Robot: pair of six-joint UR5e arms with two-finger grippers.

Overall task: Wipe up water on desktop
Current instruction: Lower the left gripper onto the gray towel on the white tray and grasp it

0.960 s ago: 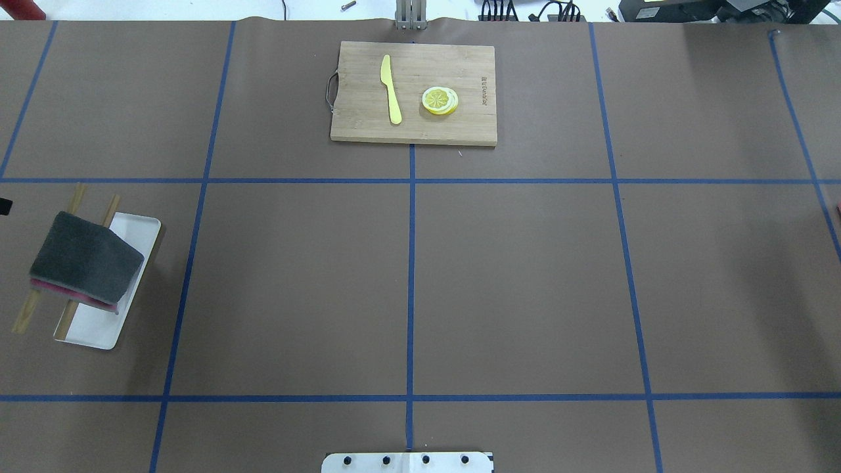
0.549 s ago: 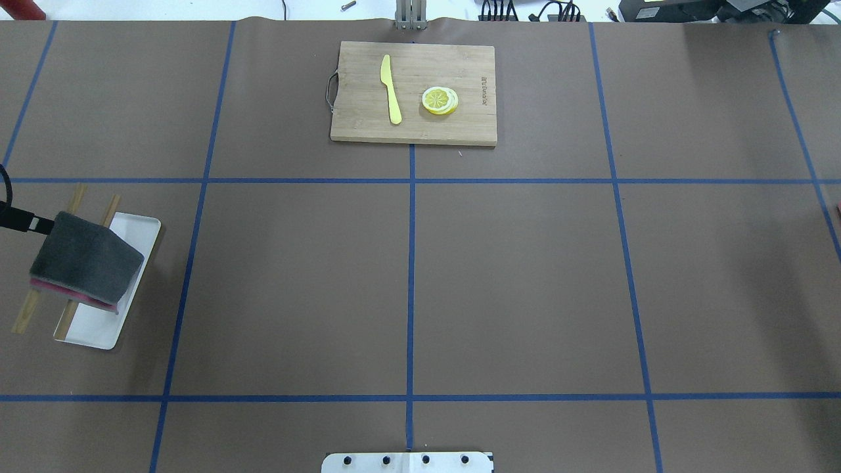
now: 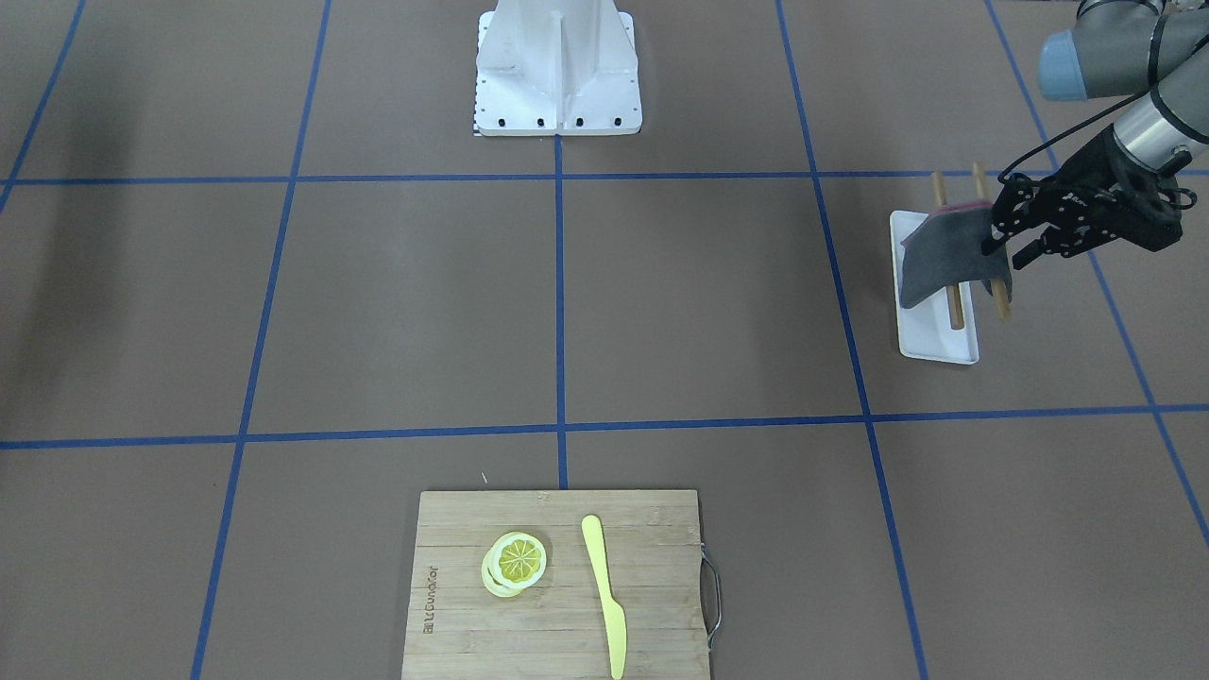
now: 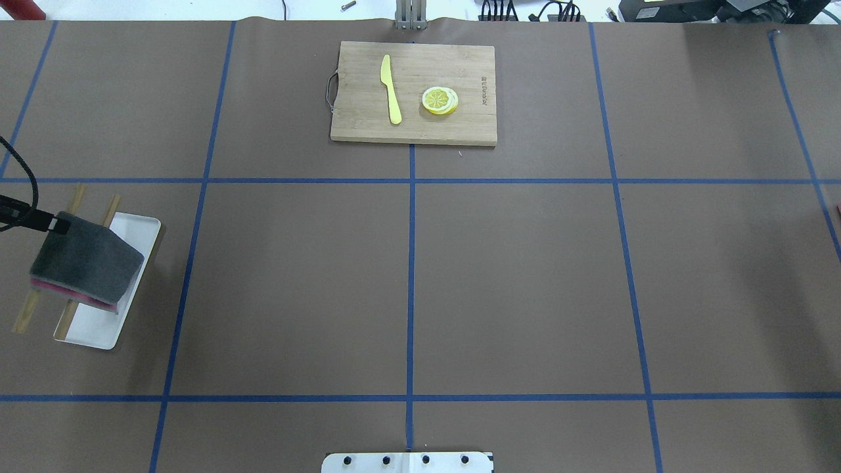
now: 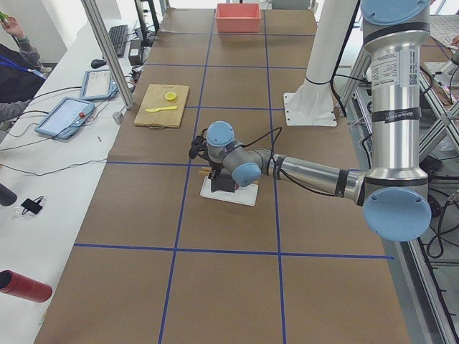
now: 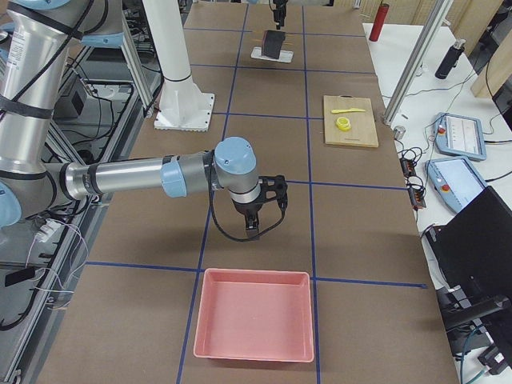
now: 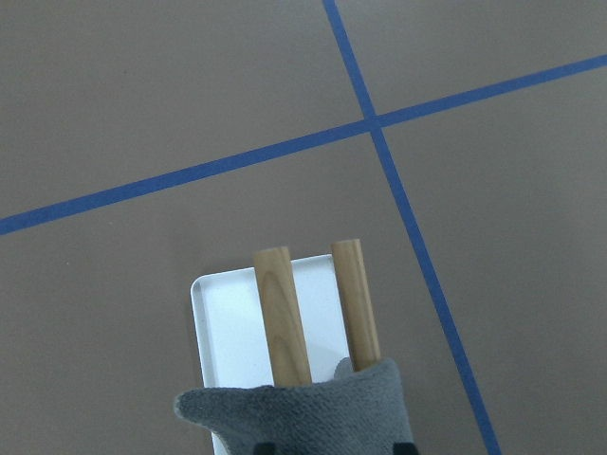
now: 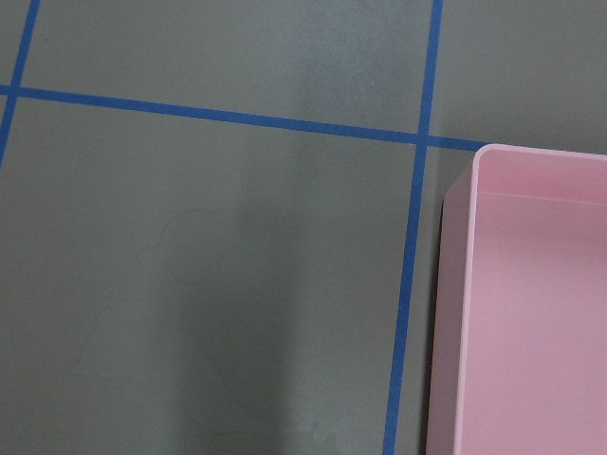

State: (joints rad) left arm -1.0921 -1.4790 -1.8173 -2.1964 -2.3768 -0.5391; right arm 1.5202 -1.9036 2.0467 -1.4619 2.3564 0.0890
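Note:
Wooden sticks (image 3: 956, 308) stick out beyond the grey cloth's loose edges. The cloth (image 3: 945, 256) will come away and leave the sticks behind when I lift it.
The brown desktop (image 4: 512, 282) with blue tape lines shows no clear water; the right wrist view shows only a faint outline (image 8: 180, 246) on it. A folded grey cloth (image 4: 85, 263) with a pink underside lies over two wooden sticks (image 7: 282, 313) on a white tray (image 4: 92, 328). My left gripper (image 3: 1009, 247) is open at the cloth's far outer corner, with the cloth's edge (image 7: 294, 412) between its fingers. My right gripper (image 6: 253, 230) hangs above the desktop beside a pink bin (image 6: 254, 314); I cannot tell whether it is open or shut.
A bamboo cutting board (image 4: 414, 92) with a yellow knife (image 4: 391, 89) and lemon slices (image 4: 439, 100) lies at the far middle. The robot base (image 3: 559, 66) stands at the near middle edge. The pink bin (image 8: 531, 303) is at the right end.
My left gripper has come in from the left edge and now reaches the cloth's corner. The cloth, tray and board have not moved.

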